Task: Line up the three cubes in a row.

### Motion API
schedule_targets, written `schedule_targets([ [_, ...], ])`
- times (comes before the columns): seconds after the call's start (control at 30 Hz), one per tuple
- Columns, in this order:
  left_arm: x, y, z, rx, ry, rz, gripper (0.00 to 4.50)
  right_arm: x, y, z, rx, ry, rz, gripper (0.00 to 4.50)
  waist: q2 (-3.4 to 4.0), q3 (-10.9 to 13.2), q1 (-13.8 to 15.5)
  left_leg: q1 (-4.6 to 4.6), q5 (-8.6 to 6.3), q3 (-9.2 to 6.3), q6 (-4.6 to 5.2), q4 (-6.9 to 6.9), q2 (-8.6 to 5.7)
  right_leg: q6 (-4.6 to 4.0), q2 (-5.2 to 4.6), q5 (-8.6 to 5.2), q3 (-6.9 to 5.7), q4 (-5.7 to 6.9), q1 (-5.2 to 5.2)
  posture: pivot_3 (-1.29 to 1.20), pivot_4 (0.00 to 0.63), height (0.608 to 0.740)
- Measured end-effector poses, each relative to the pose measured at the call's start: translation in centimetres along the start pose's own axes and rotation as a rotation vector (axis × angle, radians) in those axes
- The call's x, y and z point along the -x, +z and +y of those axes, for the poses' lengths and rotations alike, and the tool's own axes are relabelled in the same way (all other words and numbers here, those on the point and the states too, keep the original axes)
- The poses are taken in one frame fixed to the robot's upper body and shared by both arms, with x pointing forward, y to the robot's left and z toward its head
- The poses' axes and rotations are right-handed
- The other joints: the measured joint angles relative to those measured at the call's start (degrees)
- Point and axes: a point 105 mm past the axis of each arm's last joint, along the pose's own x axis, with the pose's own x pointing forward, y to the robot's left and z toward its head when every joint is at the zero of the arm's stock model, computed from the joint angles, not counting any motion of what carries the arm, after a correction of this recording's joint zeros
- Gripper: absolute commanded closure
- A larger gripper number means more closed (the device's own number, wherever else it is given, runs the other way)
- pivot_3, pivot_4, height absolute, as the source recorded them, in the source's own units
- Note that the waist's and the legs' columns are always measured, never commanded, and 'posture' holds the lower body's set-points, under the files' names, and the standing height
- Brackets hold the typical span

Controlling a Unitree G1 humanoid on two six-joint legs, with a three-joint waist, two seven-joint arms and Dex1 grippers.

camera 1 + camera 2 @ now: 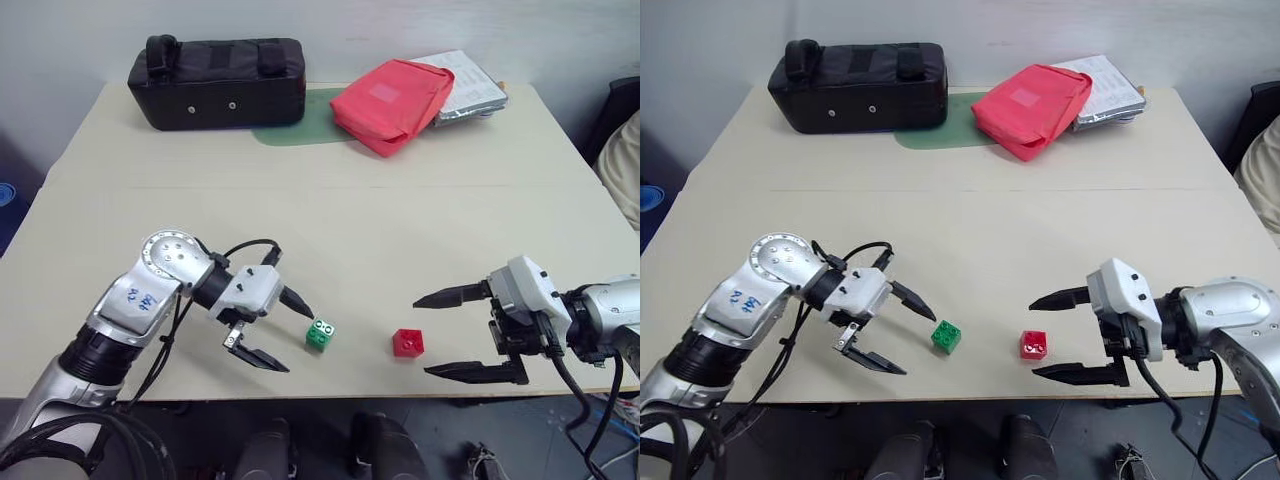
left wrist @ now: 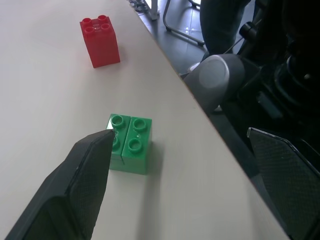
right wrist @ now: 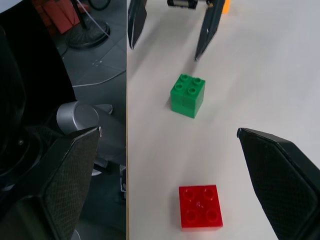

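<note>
I should grasp the green cube (image 1: 319, 335) with my left gripper and turn it square before I fetch the orange-yellow piece, because the green cube sits crooked (image 1: 946, 337) to the red cube.
Two cubes sit near the table's front edge, a green cube (image 1: 320, 335) and a red cube (image 1: 407, 343) a short way to its right. My left gripper (image 1: 298, 340) is open just left of the green cube, fingertips pointing at it. In the left wrist view the green cube (image 2: 129, 142) lies close ahead of one finger (image 2: 85, 185). My right gripper (image 1: 420, 336) is open just right of the red cube, with nothing between its fingers. An orange-yellow piece (image 3: 226, 6) peeks out behind the left gripper (image 3: 163, 52) in the right wrist view.
Along the back of the cream table (image 1: 330, 230) lie a black bag (image 1: 217, 80), a green mat (image 1: 300, 130), a red fabric pouch (image 1: 392, 102) and a stack of papers (image 1: 465, 90). The front edge (image 1: 350, 398) runs right beside the cubes.
</note>
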Motion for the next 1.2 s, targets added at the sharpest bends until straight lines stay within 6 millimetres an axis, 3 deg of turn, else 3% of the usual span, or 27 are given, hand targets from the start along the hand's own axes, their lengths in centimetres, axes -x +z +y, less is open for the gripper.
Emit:
schedule_targets([
  [0.6, -2.8, -1.3, 2.3, -0.016, -0.032, -0.001, 0.02, 0.0, 0.2, 0.0, -0.012, -0.059, -0.011, 0.00, -0.01, 0.0, 0.0, -0.05, -0.05, -0.11, 0.10, 0.19, -0.02, 0.04, -0.04, 0.02, -0.07, 0.00, 0.06, 0.00, 0.150, 0.740],
  [0.7, -3.4, -1.7, 2.4, -0.006, -0.043, 0.003, 0.63, 0.0, 0.2, 0.0, -0.012, -0.065, -0.011, 0.00, -0.01, 0.0, -0.1, -0.05, -0.05, -0.13, 0.11, 0.19, -0.02, 0.04, -0.04, 0.02, -0.08, 0.01, 0.07, 0.00, 0.150, 0.740],
  [0.97, -3.9, -2.4, 2.5, 0.003, -0.050, 0.026, 3.02, -0.1, 0.4, 0.1, -0.007, -0.067, -0.015, 0.00, -0.01, 0.0, -0.1, -0.06, -0.05, -0.15, 0.11, 0.20, -0.02, 0.04, -0.05, 0.02, -0.09, 0.00, 0.07, 0.00, 0.150, 0.740],
  [1.2, -4.0, -2.0, 2.4, 0.058, -0.004, 0.038, 3.02, -0.1, 0.5, 0.0, -0.007, -0.074, -0.023, 0.00, 0.00, 0.0, -0.2, -0.05, -0.05, -0.19, 0.11, 0.20, -0.01, 0.04, -0.07, 0.02, -0.10, 0.00, 0.11, 0.00, 0.150, 0.740],
])
